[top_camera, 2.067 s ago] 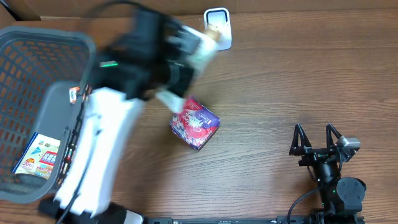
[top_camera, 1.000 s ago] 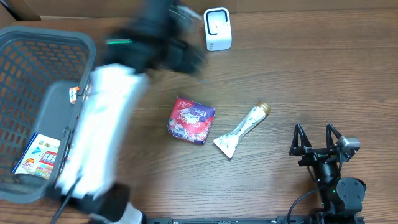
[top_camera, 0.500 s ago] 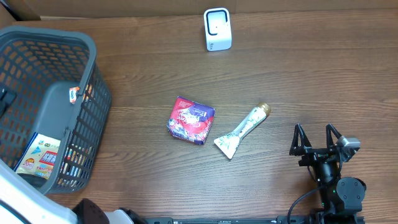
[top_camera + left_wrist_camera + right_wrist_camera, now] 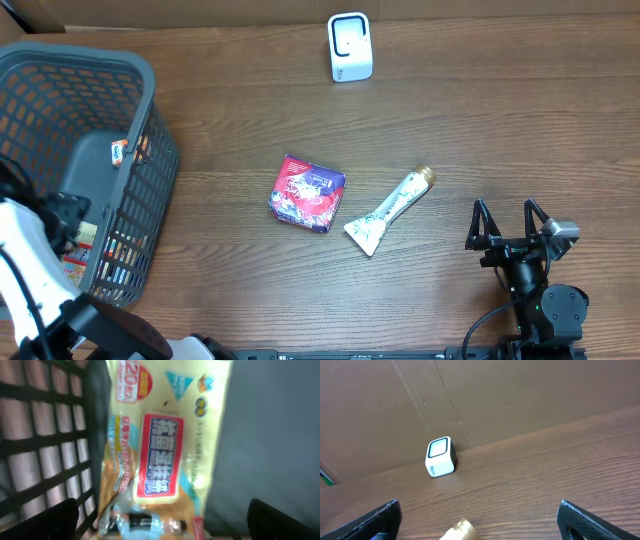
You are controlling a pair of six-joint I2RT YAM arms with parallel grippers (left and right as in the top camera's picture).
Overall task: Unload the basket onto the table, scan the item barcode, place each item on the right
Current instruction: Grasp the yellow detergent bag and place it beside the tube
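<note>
The yellow packet's long sides [image 4: 212, 445] fit between my left gripper's open fingers, so I should keep going down until the fingers are on both sides of the red label [image 4: 159, 456], and then close them.
A yellow packet [image 4: 160, 450] with a red label lies in the grey basket [image 4: 150, 110] at the left. My left gripper [image 4: 162, 530] hangs open just above it, one dark finger [image 4: 50, 520] at each side and nothing between them. In the overhead view the left gripper [image 4: 66, 220] reaches into the basket and hides most of the packet. The white scanner [image 4: 350, 46] stands at the table's back edge. My right gripper [image 4: 510, 225] rests open at the front right, facing the scanner [image 4: 441, 456].
A purple and red packet [image 4: 307, 193] and a white tube with a gold cap [image 4: 390, 210] lie mid-table. The tube's cap [image 4: 460, 531] shows low in the right wrist view. A cardboard wall [image 4: 520, 395] runs behind the scanner.
My left arm has swung from the back of the table to the front left and lowered its gripper into the basket. The tube now lies on the table. The right arm has not moved.
</note>
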